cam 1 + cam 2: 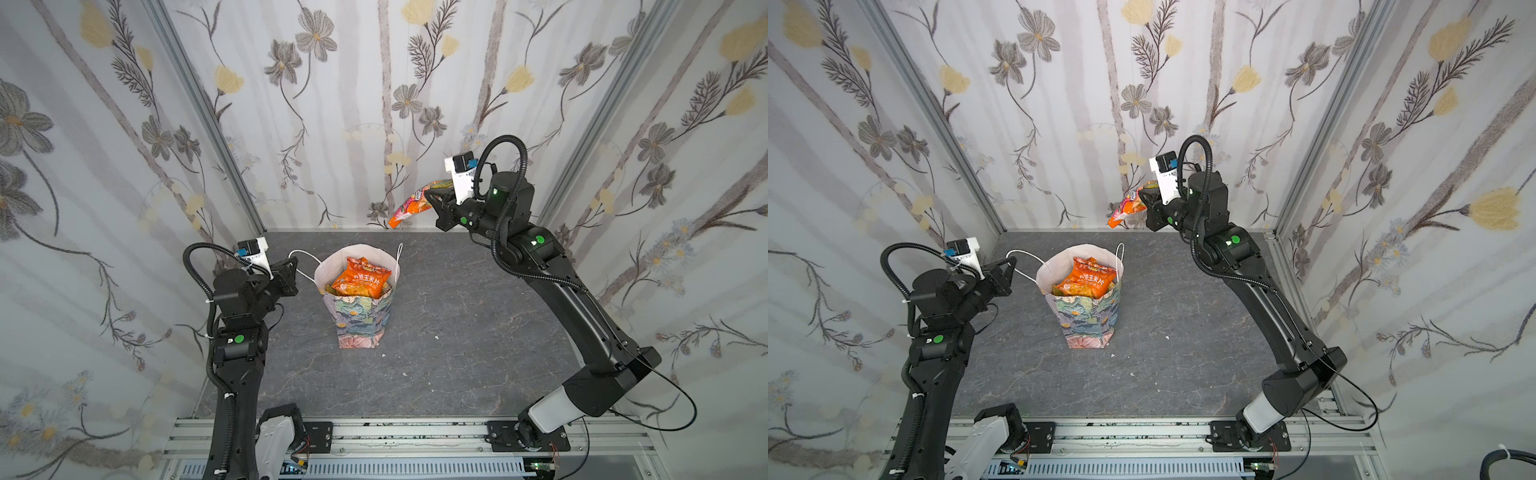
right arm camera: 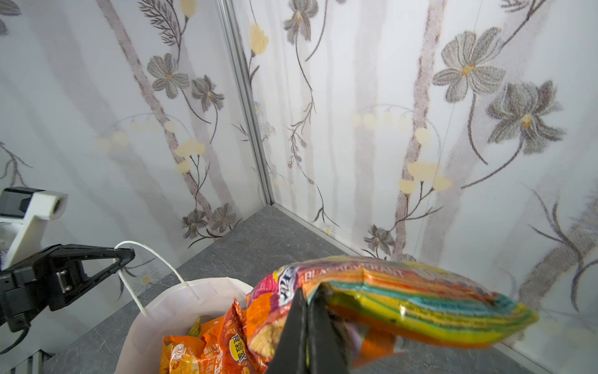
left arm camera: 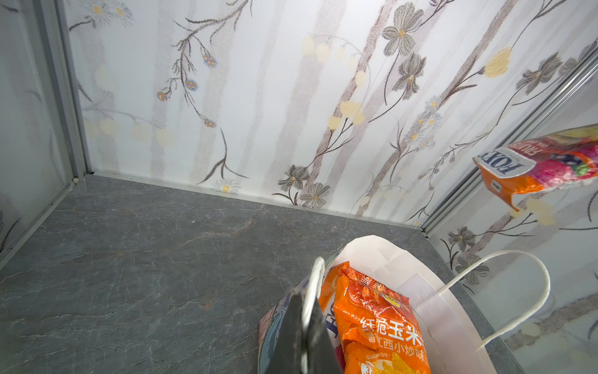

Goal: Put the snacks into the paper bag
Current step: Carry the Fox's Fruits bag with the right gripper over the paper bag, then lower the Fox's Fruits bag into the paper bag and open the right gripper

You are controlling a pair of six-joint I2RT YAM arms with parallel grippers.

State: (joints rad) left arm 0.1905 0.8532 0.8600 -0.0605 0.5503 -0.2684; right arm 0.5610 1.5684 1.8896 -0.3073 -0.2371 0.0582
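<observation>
The cord handle [image 1: 306, 253] is held by my left gripper clear of the paper bag's opening [image 1: 352, 270], so my right gripper keeps carrying the FOX'S pouch until it hangs inside.
The paper bag [image 1: 360, 320] stands upright mid-table with its mouth open, floral outside and white inside. An orange snack pouch [image 1: 361, 277] lies on top of other snacks in it. My left gripper [image 1: 296, 262] is shut on the bag's white cord handle [image 3: 315, 278] and holds it out to the left. My right gripper [image 1: 433, 198] is shut on an orange FOX'S pouch [image 1: 409, 208]. It holds the pouch high in the air, behind and to the right of the bag. In the right wrist view this pouch [image 2: 420, 294] hangs above the bag's rim [image 2: 168, 301].
Floral walls close in the grey stone table [image 1: 457, 332] on three sides. The bag's other handle [image 1: 400, 253] stands up at its far right edge. A metal rail [image 1: 415, 436] with the arm bases runs along the front. Small white crumbs [image 1: 436, 337] lie right of the bag.
</observation>
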